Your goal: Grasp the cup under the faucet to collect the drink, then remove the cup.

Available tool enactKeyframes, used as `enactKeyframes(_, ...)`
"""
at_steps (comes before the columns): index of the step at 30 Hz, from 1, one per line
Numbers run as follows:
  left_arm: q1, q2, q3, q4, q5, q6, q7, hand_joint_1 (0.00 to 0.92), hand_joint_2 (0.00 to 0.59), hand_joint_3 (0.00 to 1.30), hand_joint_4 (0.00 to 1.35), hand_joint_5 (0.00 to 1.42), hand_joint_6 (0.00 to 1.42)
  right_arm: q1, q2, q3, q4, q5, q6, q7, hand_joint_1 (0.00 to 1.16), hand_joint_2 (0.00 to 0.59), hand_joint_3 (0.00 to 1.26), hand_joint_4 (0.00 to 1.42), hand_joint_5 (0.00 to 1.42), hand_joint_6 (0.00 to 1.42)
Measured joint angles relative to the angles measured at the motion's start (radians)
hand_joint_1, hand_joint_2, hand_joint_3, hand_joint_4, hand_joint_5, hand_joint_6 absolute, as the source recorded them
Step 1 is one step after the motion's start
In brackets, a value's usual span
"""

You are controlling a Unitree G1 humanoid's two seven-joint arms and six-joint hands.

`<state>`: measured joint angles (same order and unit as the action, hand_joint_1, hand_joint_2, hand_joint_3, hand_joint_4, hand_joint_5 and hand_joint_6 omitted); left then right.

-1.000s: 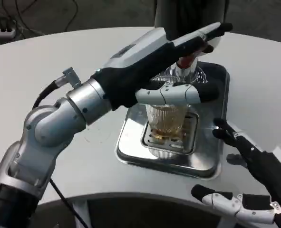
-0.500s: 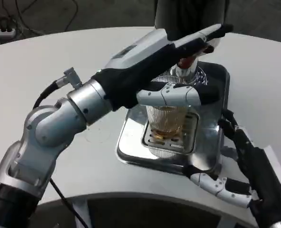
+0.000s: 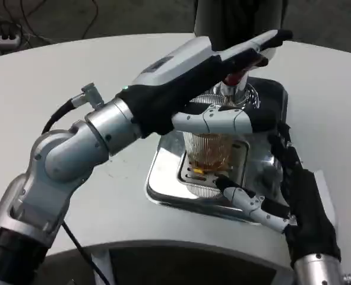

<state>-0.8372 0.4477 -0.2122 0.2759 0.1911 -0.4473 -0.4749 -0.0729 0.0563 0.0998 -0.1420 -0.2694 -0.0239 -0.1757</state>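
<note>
My gripper will lift the cup off the grate and the drink should stay inside, because the amber drink [image 3: 213, 155] is well below the ribbed cup's rim [image 3: 206, 139].
A ribbed clear cup [image 3: 209, 151] holding amber drink stands on the grate of the silver drip tray [image 3: 163, 181], under the chrome faucet [image 3: 231, 92] with its red part [image 3: 237, 76]. My left hand [image 3: 223, 65] reaches over the faucet. Its fingers [image 3: 264, 41] lie stretched out on top of the faucet and its thumb [image 3: 223, 120] lies across the cup's rim. My right hand [image 3: 297, 199] is just right of the cup with its fingers spread. The right thumb [image 3: 246, 199] is near the cup's base and holds nothing.
The tray sits in the middle of the round white table [image 3: 56, 77]. A dark upright body [image 3: 234, 18] stands behind the faucet. A black cable [image 3: 74, 246] hangs below my left forearm. The table's front edge is close under my right wrist.
My right hand has moved left from near the table's front edge toward the cup, its thumb now near the cup's base. The left arm has hardly moved.
</note>
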Motion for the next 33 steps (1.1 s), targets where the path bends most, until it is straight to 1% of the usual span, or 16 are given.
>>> enactKeyframes(1,0.0,0.0,0.0,0.0,0.001,0.0,0.0,0.0,0.04,0.04,0.04,0.15,0.11,-0.009,0.006,-0.001,0.016,0.0,-0.011,-0.009,0.92,0.164,0.04,0.07,0.07,0.2)
enactKeyframes(9,-0.009,0.002,-0.002,0.001,0.015,0.0,0.0,0.0,0.04,0.04,0.04,0.15,0.11,-0.069,0.008,0.001,0.116,-0.001,-0.053,-0.077,0.93,0.163,0.05,0.08,0.08,0.2)
enactKeyframes(19,-0.016,0.002,-0.003,0.003,0.018,0.001,0.003,0.0,0.04,0.04,0.04,0.15,0.1,-0.135,0.009,0.007,0.186,-0.01,-0.094,-0.145,0.92,0.152,0.07,0.11,0.1,0.21)
enactKeyframes(26,-0.02,0.004,-0.004,0.004,0.02,0.001,0.003,0.0,0.039,0.04,0.05,0.15,0.09,-0.177,0.014,0.031,0.252,-0.036,-0.143,-0.197,0.9,0.155,0.09,0.12,0.13,0.22)
enactKeyframes(31,-0.022,0.005,-0.005,0.006,0.021,0.001,0.003,0.0,0.039,0.04,0.05,0.15,0.09,-0.21,0.018,0.039,0.322,-0.044,-0.158,-0.229,0.9,0.16,0.1,0.12,0.13,0.23)
enactKeyframes(33,-0.023,0.005,-0.005,0.006,0.021,0.001,0.003,0.0,0.039,0.04,0.05,0.15,0.09,-0.22,0.02,0.041,0.334,-0.046,-0.163,-0.233,0.9,0.164,0.1,0.12,0.14,0.23)
